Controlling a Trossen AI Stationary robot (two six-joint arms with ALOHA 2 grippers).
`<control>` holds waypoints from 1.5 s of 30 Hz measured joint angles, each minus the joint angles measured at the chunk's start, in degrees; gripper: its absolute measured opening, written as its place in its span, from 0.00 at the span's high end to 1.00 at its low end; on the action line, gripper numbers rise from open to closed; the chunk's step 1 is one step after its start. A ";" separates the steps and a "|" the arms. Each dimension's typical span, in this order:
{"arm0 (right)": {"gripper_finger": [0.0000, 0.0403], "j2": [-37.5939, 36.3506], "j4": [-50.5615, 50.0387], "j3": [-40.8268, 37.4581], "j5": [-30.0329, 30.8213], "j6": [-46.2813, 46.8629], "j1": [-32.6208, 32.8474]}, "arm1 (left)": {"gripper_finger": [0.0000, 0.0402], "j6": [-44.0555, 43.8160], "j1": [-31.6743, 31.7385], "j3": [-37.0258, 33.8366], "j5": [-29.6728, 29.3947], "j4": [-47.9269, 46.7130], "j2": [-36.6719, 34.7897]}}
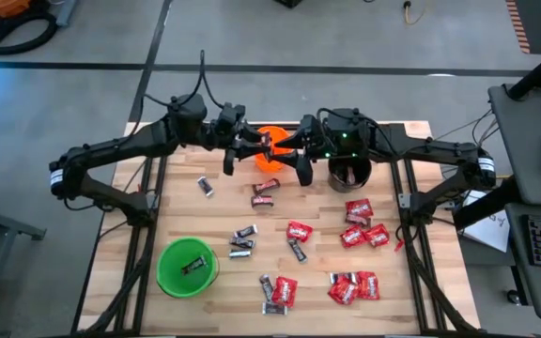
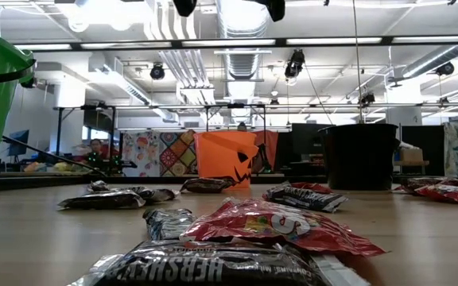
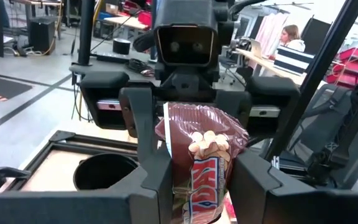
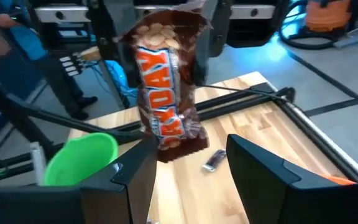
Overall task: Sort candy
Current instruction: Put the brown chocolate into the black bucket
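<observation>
The reddish-brown bar's loose end point(image 4: 181, 148) is off-centre at my right gripper's fingers. Next, my right gripper opens, goes farther over that end point(image 4: 174, 132) and then closes on it.
A reddish-brown candy bar point(image 1: 269, 141) hangs in the air above the orange cup point(image 1: 269, 161), with my left gripper point(image 3: 201, 158) shut on it. My right gripper point(image 4: 191, 149) faces it from the table's right, open, its fingers on either side of the bar's free end point(image 4: 178, 142). Whether one of those fingers touches the wrapper, I cannot tell. Red packets point(image 1: 358, 208) and dark mini bars point(image 1: 243, 232) lie flat on the wooden table point(image 1: 214, 207). One dark bar lies in the green cup point(image 1: 188, 268). My left gripper pinches one end of the reddish-brown bar point(image 3: 191, 186) between its two fingers. The fingers come level from the table's left and lie across the upright bar, at its side edges. The bar hangs upright between my two grippers, printed faces turned sideways toward them, clear of the table and cups.
The black cup point(image 1: 349, 174) stands right of the orange cup at the table's far side. The green cup is near the front left. Loose candy is scattered over the table's middle and right. A person point(image 3: 289, 34) sits in the room beyond the table.
</observation>
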 joint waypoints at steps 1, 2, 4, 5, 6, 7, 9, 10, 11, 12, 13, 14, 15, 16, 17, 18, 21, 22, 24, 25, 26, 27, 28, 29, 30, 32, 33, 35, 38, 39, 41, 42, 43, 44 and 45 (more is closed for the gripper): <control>0.54 0.00 0.00 0.00 1.02 -0.62 0.02 | 0.76 -0.02 0.01 0.00 -0.17 -0.04 -0.10; 0.54 0.00 0.06 0.00 2.35 -1.82 0.04 | 0.76 -0.05 0.04 0.00 -0.36 -0.05 -0.21; 0.54 0.00 0.17 0.00 4.57 -4.88 0.16 | 0.76 -0.10 0.13 0.00 -0.61 -0.04 -0.41; 0.54 -0.01 0.11 0.00 4.56 -6.35 0.17 | 0.76 -0.18 0.14 0.00 -0.59 -0.09 -0.52; 0.54 -0.02 -0.05 0.00 4.64 -7.57 0.15 | 0.76 -0.25 0.14 0.00 -0.42 -0.10 -0.68; 0.55 0.00 -0.27 0.00 4.92 -8.00 0.13 | 0.76 -0.31 0.12 0.00 -0.07 -0.17 -0.80; 0.56 -0.02 -0.39 0.00 4.94 -8.13 0.07 | 0.76 -0.31 0.10 0.00 -0.02 -0.57 -1.08; 0.57 -0.02 -0.37 0.00 4.92 -8.28 0.07 | 0.76 -0.31 0.10 0.00 -0.02 -0.55 -1.10; 0.58 -0.04 -0.32 0.00 4.91 -8.61 0.07 | 0.76 -0.31 0.13 0.00 -0.10 -0.62 -1.12; 0.60 -0.06 -0.27 0.00 4.89 -8.95 0.09 | 0.76 -0.30 0.15 0.00 -0.14 -0.70 -1.11; 0.63 -0.10 -0.24 0.00 4.83 -9.18 0.09 | 0.76 -0.29 0.18 0.00 -0.22 -0.74 -1.14; 0.66 -0.11 -0.24 0.00 4.71 -9.46 0.09 | 0.76 -0.29 0.18 0.00 -0.24 -0.88 -1.18; 0.69 -0.12 -0.24 0.00 4.67 -9.70 0.09 | 0.76 -0.28 0.18 0.00 -0.24 -1.01 -1.21; 0.72 -0.14 -0.21 0.00 4.65 -9.98 0.09 | 0.76 -0.24 0.23 0.00 -0.24 -1.12 -1.21; 0.76 -0.18 -0.17 0.00 4.64 -10.28 0.09 | 0.76 -0.24 0.27 0.00 -0.24 -1.56 -1.21; 0.80 -0.22 -0.03 0.00 4.66 -10.26 0.09 | 0.76 -0.22 0.27 0.00 -0.24 -2.06 -1.21; 0.85 -0.32 0.26 0.00 5.52 -5.64 0.01 | 0.76 0.04 0.34 0.00 -0.38 -3.45 -1.21; 0.85 -0.33 0.22 0.00 5.51 -4.68 -0.13 | 0.76 0.27 0.34 0.00 -0.43 -3.69 -1.26; 0.82 -0.33 -0.02 0.00 5.51 -4.05 -0.17 | 0.76 0.56 0.36 0.00 -0.44 -3.97 -1.26; 0.79 -0.33 -0.02 0.00 5.50 -3.96 -0.17 | 0.76 0.65 0.36 0.00 -0.44 -3.93 -1.26; 0.75 -0.33 -0.04 0.00 5.51 -3.43 -0.17 | 0.76 0.65 0.38 0.00 -0.44 -3.95 -1.26; 0.71 -0.33 0.00 0.00 5.51 -2.68 -0.17 | 0.76 0.65 0.50 0.00 -0.46 -3.93 -1.26; 0.66 -0.33 0.01 0.00 5.53 -2.40 -0.16 | 0.76 0.65 0.59 0.00 -0.44 -3.93 -1.26; 0.61 -0.33 0.00 0.00 5.53 -2.26 -0.15 | 0.76 0.65 0.63 0.00 -0.47 -3.90 -1.26; 0.56 -0.33 0.00 0.00 5.52 -2.28 -0.13 | 0.76 0.68 0.73 0.00 -0.58 -3.80 -1.26; 0.46 -0.33 0.06 0.00 5.30 -2.59 -0.13 | 0.76 0.74 0.88 0.00 -0.74 -2.54 -1.28; 0.41 -0.33 0.26 0.00 4.77 -2.73 -0.13 | 0.76 0.78 0.91 0.00 -0.88 -1.67 -1.26; 0.33 -0.33 0.63 0.00 4.04 -2.78 -0.13 | 0.76 0.80 0.93 0.00 -1.50 -0.26 -1.10; 0.23 -0.33 0.67 0.00 3.88 -2.87 -0.13 | 0.76 0.87 0.94 0.00 -2.57 -0.14 -0.56; 0.21 -0.33 0.92 0.00 3.78 -3.04 -0.13 | 0.76 0.87 0.93 0.00 -2.58 -0.21 -0.33; 0.19 -0.33 2.81 0.00 2.60 -4.14 -0.13 | 0.76 0.84 0.93 0.00 -2.58 0.15 0.33; 0.18 -0.33 3.94 0.00 1.89 -4.93 -0.12 | 0.76 0.66 0.90 0.00 -2.56 0.65 0.76; 0.18 -0.30 4.61 0.00 1.74 -5.61 0.00 | 0.76 0.25 0.86 0.00 -2.54 1.15 1.27; 0.18 -0.12 5.06 0.02 1.78 -5.99 0.13 | 0.76 -0.18 0.86 0.00 -2.44 1.38 1.72; 0.18 -0.08 5.03 0.02 1.75 -6.00 0.13 | 0.76 -0.58 0.86 0.00 -2.33 1.60 2.15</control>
